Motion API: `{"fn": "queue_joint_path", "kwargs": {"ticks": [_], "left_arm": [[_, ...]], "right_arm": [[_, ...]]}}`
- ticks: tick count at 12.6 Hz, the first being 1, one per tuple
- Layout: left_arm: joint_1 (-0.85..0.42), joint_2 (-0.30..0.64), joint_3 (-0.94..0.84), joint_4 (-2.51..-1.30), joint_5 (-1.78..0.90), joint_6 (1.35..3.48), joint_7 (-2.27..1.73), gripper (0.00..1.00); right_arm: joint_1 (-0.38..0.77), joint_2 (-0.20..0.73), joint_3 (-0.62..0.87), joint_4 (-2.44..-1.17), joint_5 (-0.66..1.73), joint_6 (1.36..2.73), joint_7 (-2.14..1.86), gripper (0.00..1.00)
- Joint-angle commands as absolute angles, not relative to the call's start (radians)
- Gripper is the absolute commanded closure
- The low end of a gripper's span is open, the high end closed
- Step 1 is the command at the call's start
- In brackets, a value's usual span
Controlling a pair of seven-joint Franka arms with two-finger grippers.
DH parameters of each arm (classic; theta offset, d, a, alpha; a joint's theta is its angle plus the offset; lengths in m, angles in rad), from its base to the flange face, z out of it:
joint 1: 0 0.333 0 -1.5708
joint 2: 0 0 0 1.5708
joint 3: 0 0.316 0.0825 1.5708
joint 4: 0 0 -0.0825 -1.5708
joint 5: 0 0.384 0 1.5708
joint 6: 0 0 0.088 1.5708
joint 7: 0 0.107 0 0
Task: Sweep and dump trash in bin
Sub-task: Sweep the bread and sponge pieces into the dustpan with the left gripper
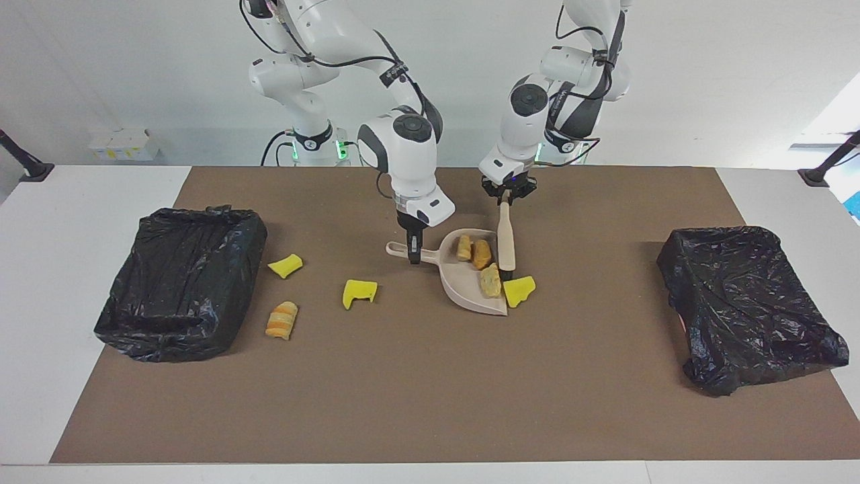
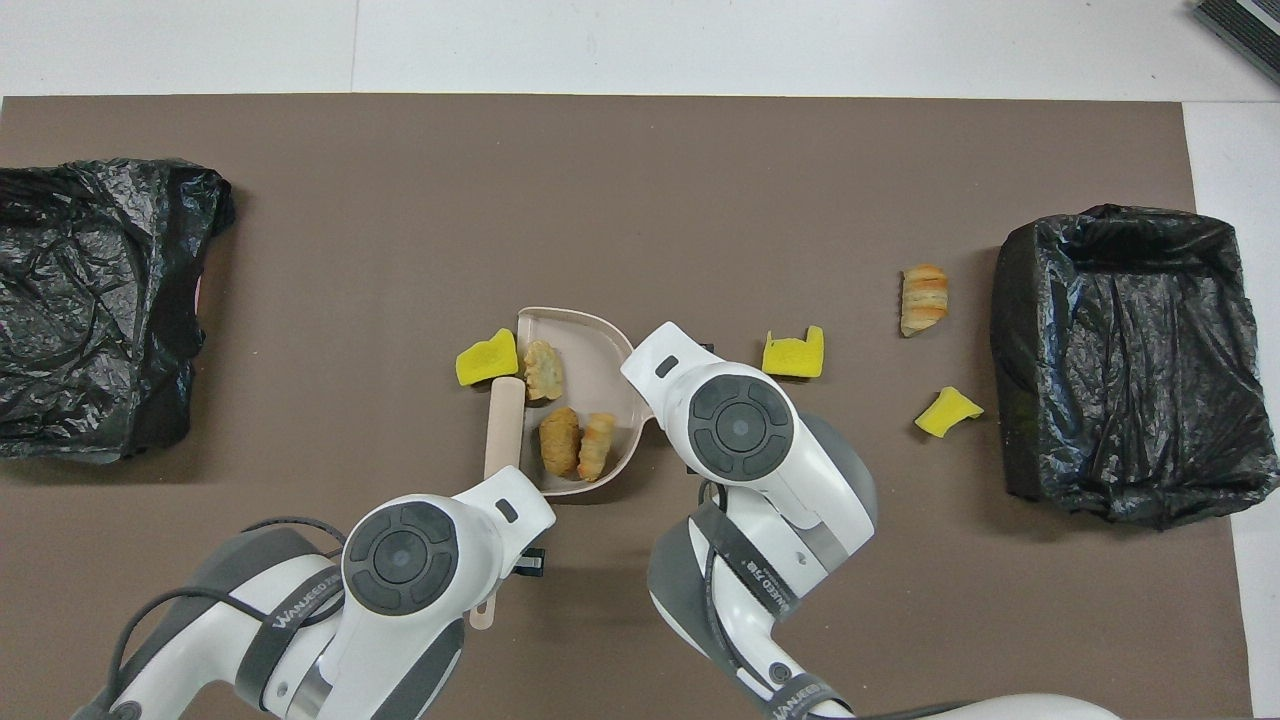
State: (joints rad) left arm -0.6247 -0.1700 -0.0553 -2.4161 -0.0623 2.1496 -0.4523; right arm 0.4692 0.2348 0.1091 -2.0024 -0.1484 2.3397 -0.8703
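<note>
The brush is in the way between the dustpan's open edge and the yellow sponge chunk, so next my left gripper moves the brush behind the chunk and sweeps inward.
My right gripper is shut on the handle of the beige dustpan, whose pan rests on the mat with its open edge toward the left arm's end. Three tan and orange lumps of trash lie inside it. My left gripper is shut on the beige brush, which lies along the pan's open edge. A yellow sponge chunk sits just outside that edge, at the brush's head. In the overhead view both grippers are hidden under their wrists.
Three more scraps lie toward the right arm's end: two yellow chunks and a striped orange roll. A black-lined bin stands at that end, another black-lined bin at the left arm's end.
</note>
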Motion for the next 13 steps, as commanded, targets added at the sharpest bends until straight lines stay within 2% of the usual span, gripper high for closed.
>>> {"fn": "queue_joint_path", "kwargs": {"ticks": [1, 4, 6, 10, 13], "left_arm": [[-0.638, -0.163, -0.037, -2.314, -0.074, 2.068, -0.417, 1.0], [-0.547, -0.15, -0.026, -2.212, -0.066, 1.953, -0.3, 1.0], [-0.467, -0.121, -0.026, -2.195, -0.06, 1.965, -0.263, 1.0], [-0.319, 0.006, -0.026, -2.143, 0.008, 2.023, -0.053, 1.0], [-0.311, 0.031, -0.026, -2.169, 0.018, 2.033, 0.04, 1.0]], "right_arm": [[0.456, 0.227, 0.113, -2.026, -0.164, 2.344, -0.916, 1.0], [0.453, 0.229, 0.112, -2.025, -0.163, 2.335, -0.902, 1.0], [0.439, 0.23, 0.11, -2.022, -0.163, 2.332, -0.914, 1.0], [0.434, 0.235, 0.11, -2.017, -0.164, 2.324, -0.914, 1.0], [0.434, 0.235, 0.11, -2.016, -0.164, 2.318, -0.914, 1.0]]}}
